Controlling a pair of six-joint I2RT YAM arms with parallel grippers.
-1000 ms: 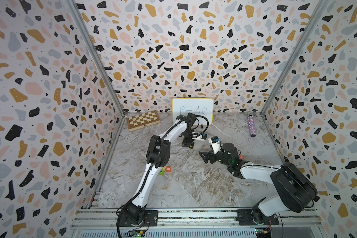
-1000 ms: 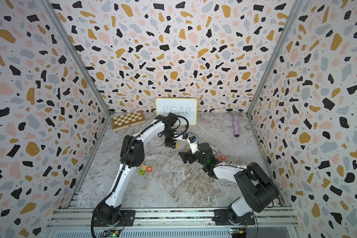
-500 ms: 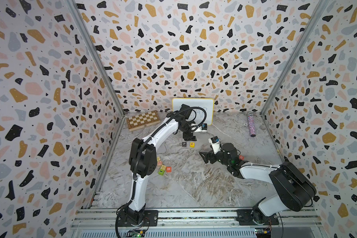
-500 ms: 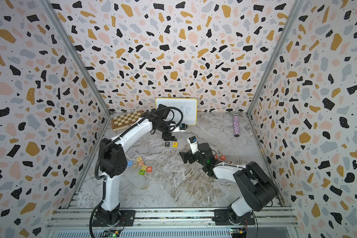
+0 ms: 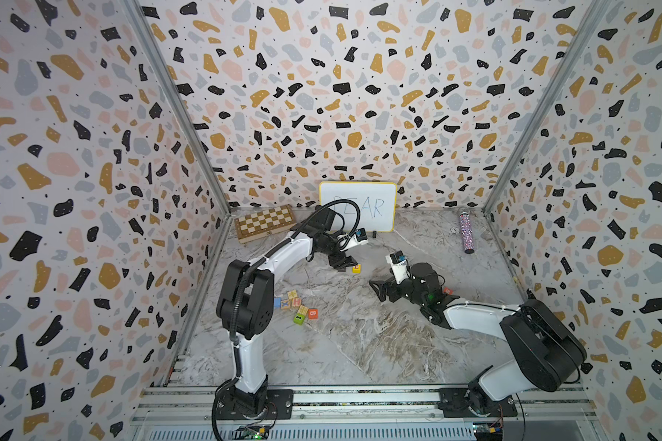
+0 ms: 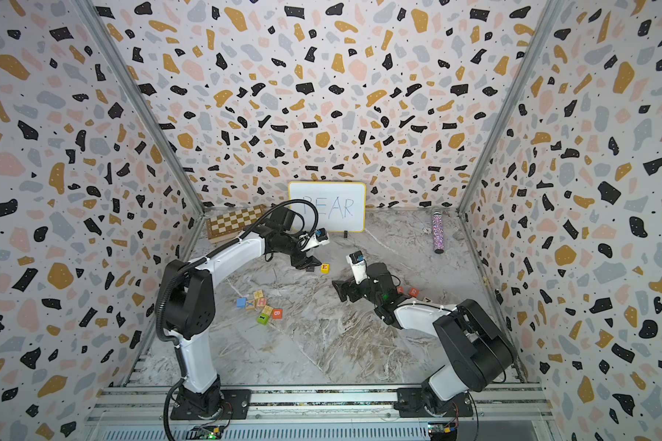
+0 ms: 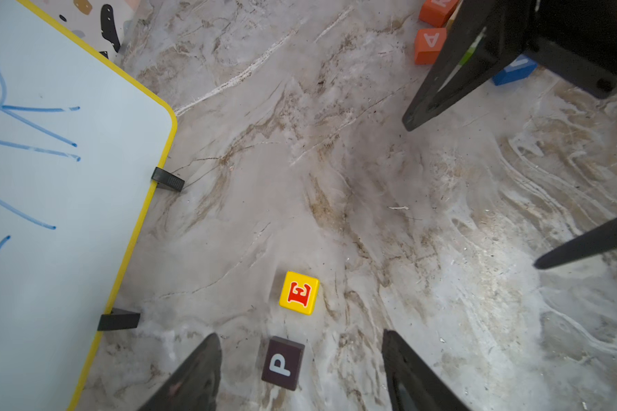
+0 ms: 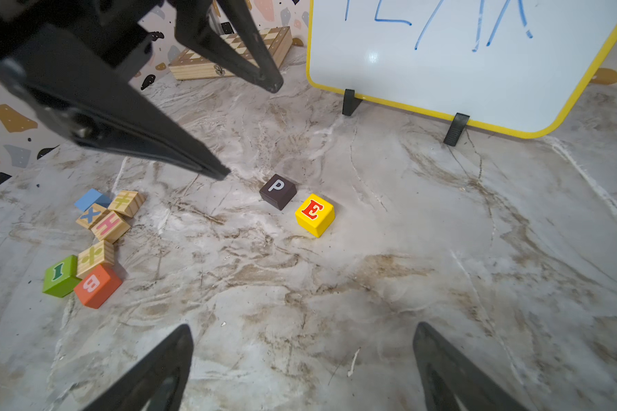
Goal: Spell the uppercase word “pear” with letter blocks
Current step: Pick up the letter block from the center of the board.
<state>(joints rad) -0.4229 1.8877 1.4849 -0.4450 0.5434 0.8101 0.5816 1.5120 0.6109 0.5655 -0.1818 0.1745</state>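
The orange-red A block point(image 7: 429, 46) is behind my right gripper and a long way from my left gripper at the P block point(image 7: 283, 363). Next, my right gripper moves back and grabs it.
The black P block point(image 7: 283, 363) lies on the marbled floor below the jaws of my open left gripper point(image 7: 300, 336), touching neither finger. Beside it sits the yellow E block point(image 7: 299, 293); the pair also shows in the right wrist view, P block point(image 8: 278, 191) and E block point(image 8: 314, 214). In a top view the left gripper point(image 5: 343, 263) hovers just left of the E block point(image 5: 356, 268). The orange-red A block point(image 7: 430, 44) and R block point(image 7: 437, 10) lie behind my right gripper point(image 5: 377, 292). That gripper point(image 8: 303, 329) is open and empty, pointing at the pair.
A cluster of other blocks point(image 5: 295, 305), with an orange B block point(image 8: 97, 284) and a green block point(image 8: 60, 275), lies at the left. The whiteboard point(image 5: 360, 206) reading PEAR, a chessboard box point(image 5: 264, 221) and a glitter tube point(image 5: 465, 233) stand along the back wall.
The left gripper rose off the P and E blocks, then came forward, leaving them on the floor, and is still raised. The right arm has not moved.
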